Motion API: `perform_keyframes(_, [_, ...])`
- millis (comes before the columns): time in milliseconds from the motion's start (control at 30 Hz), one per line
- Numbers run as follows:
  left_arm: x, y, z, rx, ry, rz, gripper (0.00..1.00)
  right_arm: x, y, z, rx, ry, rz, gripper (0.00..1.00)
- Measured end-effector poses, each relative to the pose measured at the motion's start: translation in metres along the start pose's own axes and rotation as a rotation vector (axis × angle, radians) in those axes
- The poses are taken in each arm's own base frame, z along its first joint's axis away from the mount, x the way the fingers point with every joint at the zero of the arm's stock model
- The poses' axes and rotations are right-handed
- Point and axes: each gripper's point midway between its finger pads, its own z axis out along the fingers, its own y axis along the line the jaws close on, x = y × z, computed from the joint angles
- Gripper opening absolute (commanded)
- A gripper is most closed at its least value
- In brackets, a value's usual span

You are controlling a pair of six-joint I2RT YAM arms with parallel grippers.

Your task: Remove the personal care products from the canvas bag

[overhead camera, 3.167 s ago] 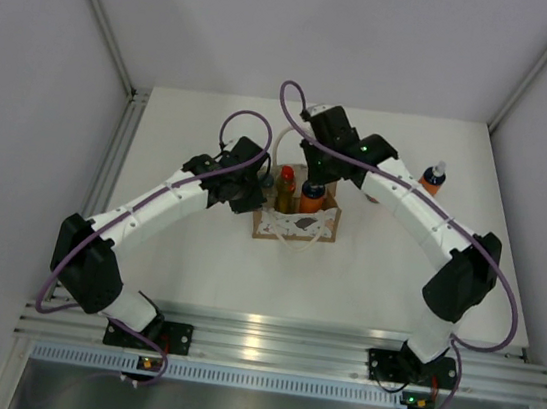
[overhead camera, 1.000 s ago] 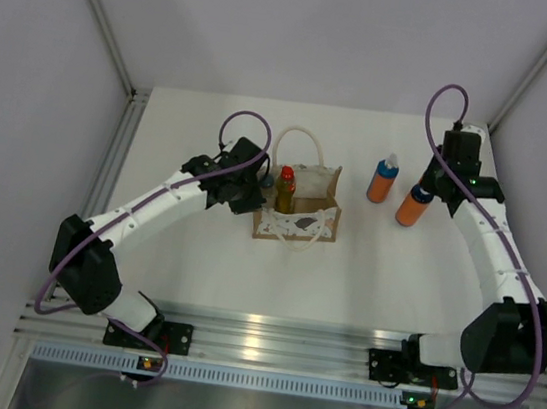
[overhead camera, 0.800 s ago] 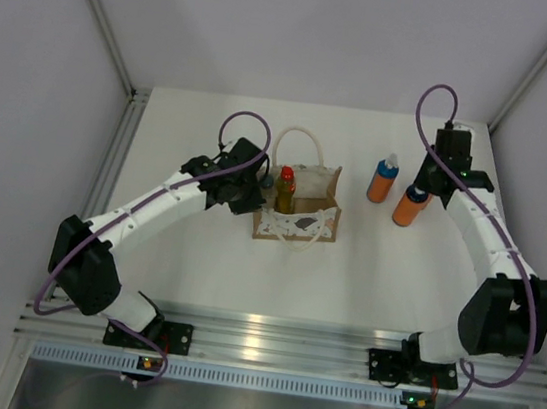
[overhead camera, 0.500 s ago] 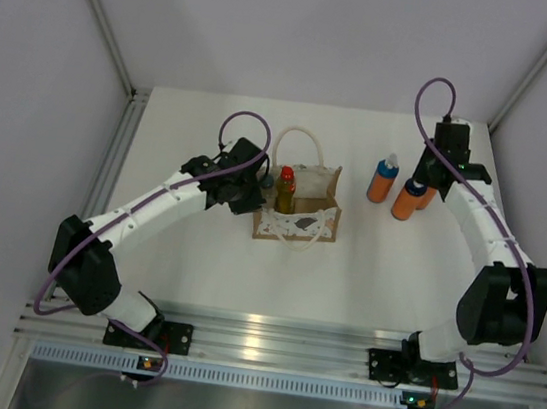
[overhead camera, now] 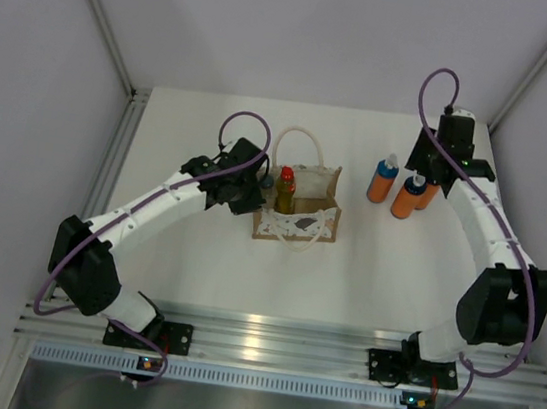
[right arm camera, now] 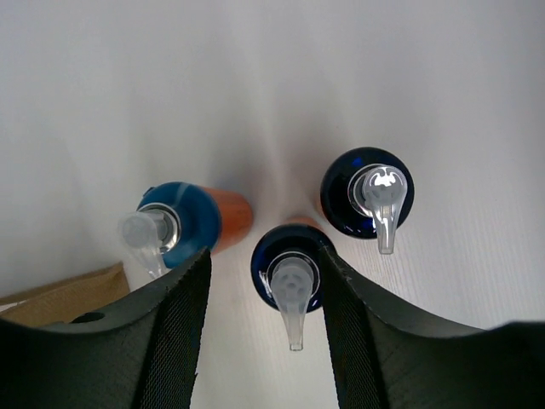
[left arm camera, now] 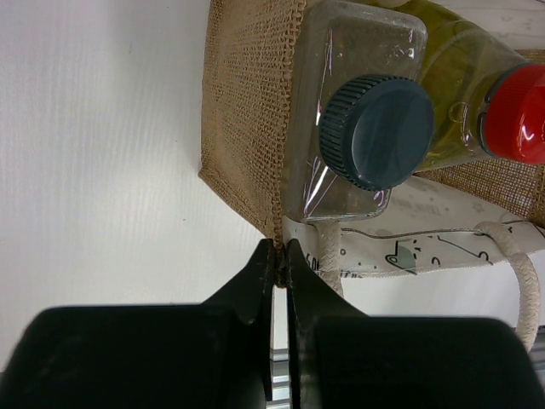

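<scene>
My right gripper should keep heading to the bag until it closes on the red cap, which stands free in the canvas bag's opening.
The canvas bag stands mid-table. My left gripper is shut on its left corner seam. Inside the canvas bag stand a clear bottle with a dark grey cap and a yellow bottle with a red cap. Three orange bottles stand on the table at the right: a blue-capped one, a dark-blue-capped one and a middle one. My right gripper is open above the middle bottle, clear of it.
White walls enclose the table on the left, back and right. An aluminium rail runs along the near edge by the arm bases. The bag's cream rope handle loops up behind it. A corner of the bag shows low in the right wrist view.
My right arm carried an orange bottle from the bag to the right, stood it between the other two, and its jaws opened. The left gripper kept hold of the bag.
</scene>
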Motion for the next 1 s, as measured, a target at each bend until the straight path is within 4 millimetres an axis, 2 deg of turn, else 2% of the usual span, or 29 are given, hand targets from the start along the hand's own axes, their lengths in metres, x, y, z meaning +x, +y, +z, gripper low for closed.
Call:
perform_keyframes(67, [0.0, 0.0, 0.0, 0.0, 0.0, 0.0, 0.0, -0.01, 0.004, -0.008, -0.02, -0.027, 0.006, 0.51])
perform_keyframes(200, [0.0, 0.0, 0.0, 0.0, 0.0, 0.0, 0.0, -0.036, 0.019, -0.042, -0.1, -0.116, 0.014, 0.51])
perform_keyframes(300, [0.0, 0.0, 0.0, 0.001, 0.001, 0.0, 0.0, -0.047, 0.051, -0.075, -0.215, -0.174, -0.004, 0.52])
perform_keyframes(367, [0.0, 0.0, 0.0, 0.001, 0.001, 0.0, 0.0, -0.045, 0.078, -0.095, -0.308, -0.188, -0.024, 0.52])
perform_keyframes(467, [0.0, 0.0, 0.0, 0.0, 0.001, 0.0, 0.0, -0.028, 0.126, -0.119, -0.446, -0.171, -0.071, 0.54])
perform_keyframes(633, [0.0, 0.0, 0.0, 0.0, 0.0, -0.002, 0.0, 0.015, 0.186, -0.135, -0.58, -0.077, -0.134, 0.54])
perform_keyframes(833, [0.0, 0.0, 0.0, -0.001, 0.0, -0.014, 0.0, 0.062, 0.235, -0.123, -0.579, 0.024, -0.222, 0.55])
perform_keyframes(1000, [-0.001, 0.0, 0.0, -0.002, 0.0, -0.021, 0.0, 0.086, 0.26, -0.117, -0.557, 0.056, -0.299, 0.53])
